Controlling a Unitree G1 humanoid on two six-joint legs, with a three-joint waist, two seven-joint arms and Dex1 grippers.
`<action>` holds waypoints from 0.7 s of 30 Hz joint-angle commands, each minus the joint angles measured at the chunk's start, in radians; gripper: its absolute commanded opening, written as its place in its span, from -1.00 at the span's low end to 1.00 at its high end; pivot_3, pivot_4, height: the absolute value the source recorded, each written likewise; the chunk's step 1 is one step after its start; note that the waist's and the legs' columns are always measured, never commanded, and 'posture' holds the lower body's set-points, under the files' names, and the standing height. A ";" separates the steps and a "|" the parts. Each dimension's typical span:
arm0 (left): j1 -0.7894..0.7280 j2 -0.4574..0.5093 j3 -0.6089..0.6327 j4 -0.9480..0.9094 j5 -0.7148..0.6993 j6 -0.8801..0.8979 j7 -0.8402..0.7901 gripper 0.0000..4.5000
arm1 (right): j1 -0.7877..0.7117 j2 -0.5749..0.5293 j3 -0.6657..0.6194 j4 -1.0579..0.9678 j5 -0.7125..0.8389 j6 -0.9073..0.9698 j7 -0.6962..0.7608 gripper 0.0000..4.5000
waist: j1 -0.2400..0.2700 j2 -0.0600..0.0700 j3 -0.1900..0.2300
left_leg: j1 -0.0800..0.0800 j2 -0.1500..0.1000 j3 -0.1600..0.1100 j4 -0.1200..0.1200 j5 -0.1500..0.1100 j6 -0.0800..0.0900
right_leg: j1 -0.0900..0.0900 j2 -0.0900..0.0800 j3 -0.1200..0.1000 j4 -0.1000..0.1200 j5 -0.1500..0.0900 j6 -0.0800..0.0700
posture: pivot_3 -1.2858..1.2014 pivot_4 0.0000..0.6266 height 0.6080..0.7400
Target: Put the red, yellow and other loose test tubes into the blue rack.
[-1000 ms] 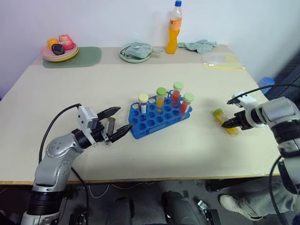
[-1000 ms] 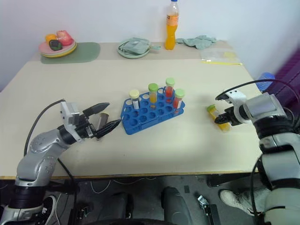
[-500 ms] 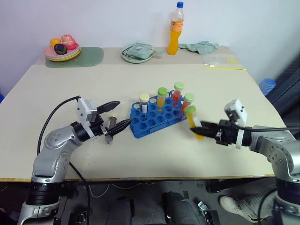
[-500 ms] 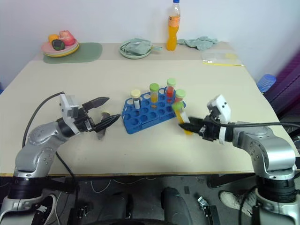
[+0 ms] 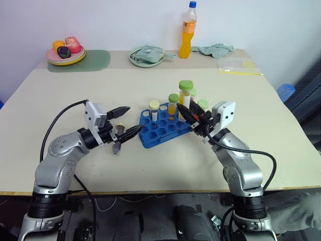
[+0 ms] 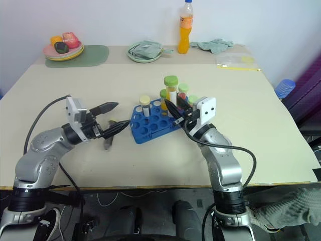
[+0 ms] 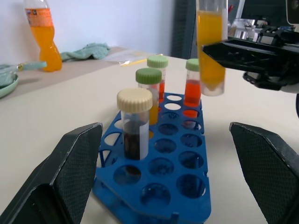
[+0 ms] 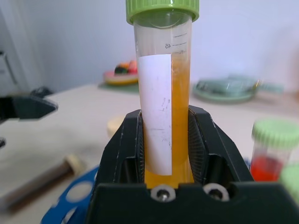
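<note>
The yellow test tube [image 7: 212,77] hangs upright with its bottom down near the blue rack's empty holes [image 7: 191,140], so my right gripper should keep lowering it until it stands in one of them.
My right gripper [image 5: 185,112] is shut on the yellow test tube [image 5: 185,99], which has a green cap and stands upright just above the blue rack [image 5: 161,132]. Up close, the pads [image 8: 201,140] press on the tube's lower part. The rack holds a cream-capped tube [image 7: 134,122] and three green-capped ones, two of them red [image 7: 194,86]. My left gripper [image 5: 130,120] is open at the rack's left end, level with it. Below its fingers a dark, cream-capped test tube [image 6: 109,140] lies loose on the table.
Along the table's far edge stand an orange drink bottle [image 5: 187,31], a plate of fruit [image 5: 64,52] on a green mat, a bowl with a cloth [image 5: 146,56], a crumpled rag [image 5: 214,49] and a plastic bag [image 5: 235,65].
My right gripper lifted the yellow tube from the table's right side and swung it left, turning it upright over the rack. The left gripper has stayed put, open.
</note>
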 commanded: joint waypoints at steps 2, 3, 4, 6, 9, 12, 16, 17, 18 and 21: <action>-0.035 0.014 0.016 -0.053 -0.022 0.025 0.018 1.00 | 0.002 0.010 0.022 0.115 -0.045 -0.158 -0.016 -0.65 | -0.005 0.000 0.000 | 0.000 0.000 0.000 0.000 0.000 0.000 | 0.000 0.000 0.000 0.000 0.000 0.000 | 0.03 -0.52 1.00; -0.035 0.020 0.019 -0.055 -0.023 0.029 0.015 1.00 | -0.004 0.013 0.029 0.145 -0.058 -0.185 -0.022 -0.65 | -0.009 0.000 0.000 | 0.000 0.000 0.000 0.000 0.000 0.000 | 0.000 0.000 0.000 0.000 0.000 0.000 | 0.03 -0.52 1.00; -0.034 0.026 0.020 -0.058 -0.023 0.031 0.012 1.00 | -0.008 0.014 0.037 0.171 -0.066 -0.208 -0.023 -0.65 | -0.013 0.000 0.000 | 0.000 0.000 0.000 0.000 0.000 0.000 | 0.000 0.000 0.000 0.000 0.000 0.000 | 0.03 -0.52 1.00; -0.031 0.031 0.026 -0.062 -0.029 0.036 0.012 1.00 | -0.017 0.022 0.042 0.220 -0.075 -0.246 -0.034 -0.65 | -0.018 0.000 0.000 | 0.000 0.000 0.000 0.000 0.000 0.000 | 0.000 0.000 0.000 0.001 0.000 0.000 | 0.03 -0.52 1.00; -0.016 0.037 0.032 -0.061 -0.030 0.029 0.004 1.00 | -0.030 0.032 0.053 0.266 -0.081 -0.280 -0.043 -0.65 | -0.020 0.000 0.000 | 0.001 0.001 0.000 -0.001 0.000 0.000 | 0.000 0.001 0.000 0.001 0.000 0.000 | 0.03 -0.52 1.00; 0.009 0.040 0.039 -0.044 -0.026 0.004 -0.016 1.00 | -0.032 0.046 0.052 0.286 -0.063 -0.279 -0.047 -0.65 | -0.019 0.000 0.000 | 0.001 0.001 0.000 -0.001 0.000 0.000 | 0.000 0.001 0.000 0.001 0.000 0.000 | 0.03 -0.52 1.00; 0.047 0.042 0.047 0.008 -0.009 -0.052 -0.061 1.00 | -0.034 0.049 0.061 0.309 -0.074 -0.308 -0.045 -0.65 | -0.018 0.000 0.000 | 0.001 0.001 0.000 -0.001 0.000 0.000 | 0.000 0.000 0.000 0.001 0.000 0.000 | 0.03 -0.52 1.00; 0.052 0.041 0.048 0.022 -0.006 -0.066 -0.070 1.00 | -0.036 0.050 0.061 0.314 -0.073 -0.312 -0.046 -0.65 | -0.017 0.000 0.000 | 0.001 0.001 0.000 -0.001 0.000 0.000 | 0.000 0.000 0.000 0.001 0.000 0.000 | 0.03 -0.52 1.00; 0.057 0.041 0.050 0.035 -0.004 -0.079 -0.079 1.00 | -0.038 0.047 0.062 0.322 -0.077 -0.314 -0.047 -0.65 | -0.017 0.000 0.000 | 0.001 0.001 0.000 -0.001 0.000 0.000 | 0.000 0.000 0.000 0.001 0.000 0.000 | 0.03 -0.52 1.00; 0.067 0.040 0.052 0.074 0.007 -0.122 -0.105 1.00 | -0.046 0.043 0.061 0.345 -0.082 -0.333 -0.047 -0.65 | -0.018 0.000 0.000 | 0.001 0.001 0.000 -0.001 0.000 0.000 | 0.000 0.000 0.000 0.001 0.000 -0.001 | 0.03 -0.52 1.00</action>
